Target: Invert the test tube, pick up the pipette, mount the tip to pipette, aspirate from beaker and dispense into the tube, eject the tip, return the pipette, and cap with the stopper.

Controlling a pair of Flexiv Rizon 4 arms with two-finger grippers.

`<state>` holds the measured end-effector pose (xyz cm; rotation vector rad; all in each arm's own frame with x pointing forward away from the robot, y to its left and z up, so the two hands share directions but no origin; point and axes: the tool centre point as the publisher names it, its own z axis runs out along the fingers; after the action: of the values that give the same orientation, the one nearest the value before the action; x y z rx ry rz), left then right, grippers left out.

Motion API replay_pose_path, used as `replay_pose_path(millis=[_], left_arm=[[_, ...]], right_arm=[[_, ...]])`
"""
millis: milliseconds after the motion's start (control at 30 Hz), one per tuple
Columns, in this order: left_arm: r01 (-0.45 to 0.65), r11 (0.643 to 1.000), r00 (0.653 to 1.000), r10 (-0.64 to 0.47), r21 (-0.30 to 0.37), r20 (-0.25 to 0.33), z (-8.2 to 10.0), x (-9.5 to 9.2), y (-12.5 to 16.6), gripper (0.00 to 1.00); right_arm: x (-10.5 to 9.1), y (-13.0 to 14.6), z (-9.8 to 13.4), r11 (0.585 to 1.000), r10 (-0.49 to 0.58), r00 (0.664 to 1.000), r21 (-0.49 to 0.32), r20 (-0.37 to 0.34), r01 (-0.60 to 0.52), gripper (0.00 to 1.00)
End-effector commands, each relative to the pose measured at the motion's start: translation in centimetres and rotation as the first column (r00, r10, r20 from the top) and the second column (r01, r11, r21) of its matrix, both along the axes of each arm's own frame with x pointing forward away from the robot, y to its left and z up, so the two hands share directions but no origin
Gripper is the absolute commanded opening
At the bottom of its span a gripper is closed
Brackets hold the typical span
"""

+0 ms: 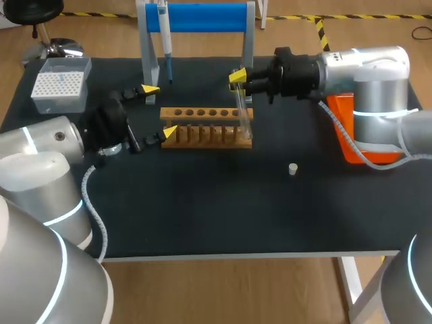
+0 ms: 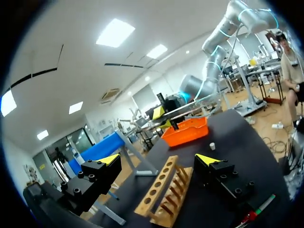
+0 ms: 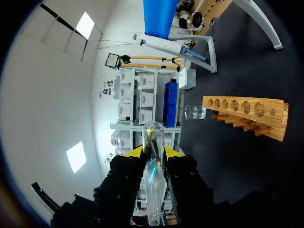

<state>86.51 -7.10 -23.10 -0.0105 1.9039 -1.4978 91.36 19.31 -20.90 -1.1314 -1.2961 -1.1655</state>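
The test tube [image 1: 242, 104] looks long next to the low wooden rack [image 1: 206, 128], so it will slide into a hole and stand well above the rack when the robot lowers it.
A clear test tube [image 1: 244, 113] is tilted over the right end of the wooden rack [image 1: 202, 126], its lower end at the rack. My right gripper [image 1: 238, 79] is shut on the tube's upper part. In the right wrist view the tube [image 3: 153, 161] sits between the fingers, with the rack [image 3: 247, 114] ahead. My left gripper [image 1: 159, 109] stands open at the rack's left end, nothing between its fingers. From the left wrist, the left gripper [image 2: 158, 159] faces the rack [image 2: 164, 192], and the tube [image 2: 192, 105] is in my other gripper beyond. The pipette [image 1: 164, 30] hangs on the blue stand [image 1: 202, 17]. A small white stopper [image 1: 293, 169] lies right of the rack.
A white tip box [image 1: 61, 84] stands at the back left. An orange tray [image 1: 347, 131] sits under my right arm. A small glass beaker [image 3: 194, 112] stands beyond the rack's far end in the right wrist view. Bare black mat [image 1: 216, 209] stretches across the front.
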Motion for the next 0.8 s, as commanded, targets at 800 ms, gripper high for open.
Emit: replay_pose_path(millis=[800], left_arm=[[0.102, 0.866, 0.473, -0.476, 0.490, 0.742, 2.8, -1.2, -6.4, 1.00]], right_arm=[[0.0, -0.1, 0.1, 1.000, 0.000, 1.000, -0.004, 0.000, 0.000, 0.00]])
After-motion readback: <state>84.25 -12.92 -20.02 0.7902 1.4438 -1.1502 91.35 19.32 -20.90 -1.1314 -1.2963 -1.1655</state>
